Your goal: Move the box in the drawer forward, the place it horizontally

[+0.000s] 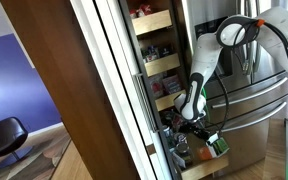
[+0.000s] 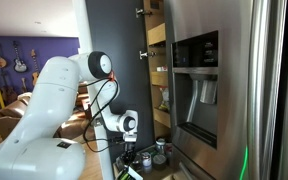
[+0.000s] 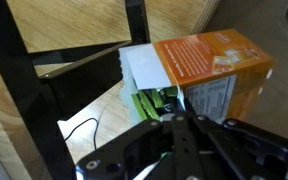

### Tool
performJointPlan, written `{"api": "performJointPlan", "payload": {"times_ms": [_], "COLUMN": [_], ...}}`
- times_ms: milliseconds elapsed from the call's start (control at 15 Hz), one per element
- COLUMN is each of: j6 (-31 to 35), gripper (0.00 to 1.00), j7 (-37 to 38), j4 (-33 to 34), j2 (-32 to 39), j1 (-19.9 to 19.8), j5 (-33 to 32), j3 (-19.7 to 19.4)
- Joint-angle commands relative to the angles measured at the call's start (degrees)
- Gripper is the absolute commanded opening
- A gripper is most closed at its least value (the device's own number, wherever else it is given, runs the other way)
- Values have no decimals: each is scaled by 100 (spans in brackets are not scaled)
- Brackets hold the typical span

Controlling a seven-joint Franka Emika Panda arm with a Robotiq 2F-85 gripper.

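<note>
I should swing my gripper back to make the box level before I put it down flat on the drawer's bottom (image 1: 206, 168), because the box hangs slanted (image 1: 219, 146) from my gripper above the drawer.
The box (image 3: 149, 88) is an orange carton with its whitish flap open and green packets inside. In the wrist view it stands just ahead of my gripper (image 3: 179, 112). My fingers lie close together, with their tips at the edge of the carton's open end and its thin edge clamped between them. In an exterior view the gripper (image 1: 206, 130) reaches down into the pale-wood drawer (image 1: 206, 168), with the box (image 1: 221, 144) beside it. The gripper also shows in an exterior view (image 2: 134, 152), low at the pantry opening.
Dark-topped cans (image 2: 160, 150) stand in the drawer near the gripper. Pale-wood shelves (image 1: 152, 22) with packets rise above it. A stainless-steel fridge (image 1: 249, 100) stands close beside the pantry. A dark metal frame (image 3: 24, 80) crosses the wrist view at the left.
</note>
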Motion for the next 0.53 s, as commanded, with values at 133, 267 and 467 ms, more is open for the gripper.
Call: {"api": "performJointPlan", "payload": {"times_ms": [133, 267, 467], "j6": [-1656, -2202, -3082], "gripper": [0, 0, 0], "j7": [-514, -671, -962], "j4": [609, 1021, 1760], "j2": [-179, -4, 435], "j1": [-527, -704, -988], "j5": [40, 147, 403], "j3": [209, 231, 285]}}
